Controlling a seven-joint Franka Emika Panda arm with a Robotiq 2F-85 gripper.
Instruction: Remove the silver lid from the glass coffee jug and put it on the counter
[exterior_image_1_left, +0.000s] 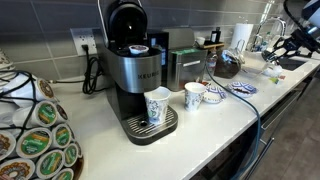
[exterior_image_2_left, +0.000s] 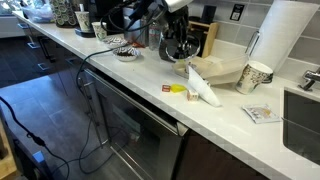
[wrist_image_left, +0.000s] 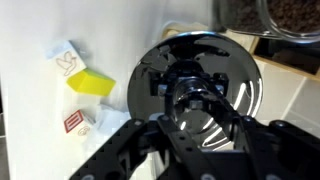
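Note:
My gripper keeps carrying the silver lid (wrist_image_left: 146, 96) and lowering it toward the open counter (exterior_image_2_left: 148, 72) until the lid lies flat there, because the lid hangs clear of the glass coffee jug.
The glass coffee jug (exterior_image_2_left: 181, 47) stands dark and round-bellied on the white counter (exterior_image_2_left: 150, 85), in front of a wooden box. It also shows in an exterior view (exterior_image_1_left: 228, 65). The silver lid (wrist_image_left: 205, 70) fills the wrist view as a shiny round disc seen from straight above. My gripper (exterior_image_2_left: 177, 30) is over the counter, beside the jug. In the wrist view its black jaws (wrist_image_left: 202, 118) hold the lid from above. The mirror-like lid is held in the jaws, lifted off the jug.
A yellow block (wrist_image_left: 91, 84) and small cubes (wrist_image_left: 74, 122) lie on the counter beside the jug, with a white paper bag (exterior_image_2_left: 203, 86). A coffee machine (exterior_image_1_left: 133, 70) and patterned cups (exterior_image_1_left: 158, 105) stand further along. A paper towel roll (exterior_image_2_left: 281, 35) and a sink (exterior_image_2_left: 302, 118) are at the other end.

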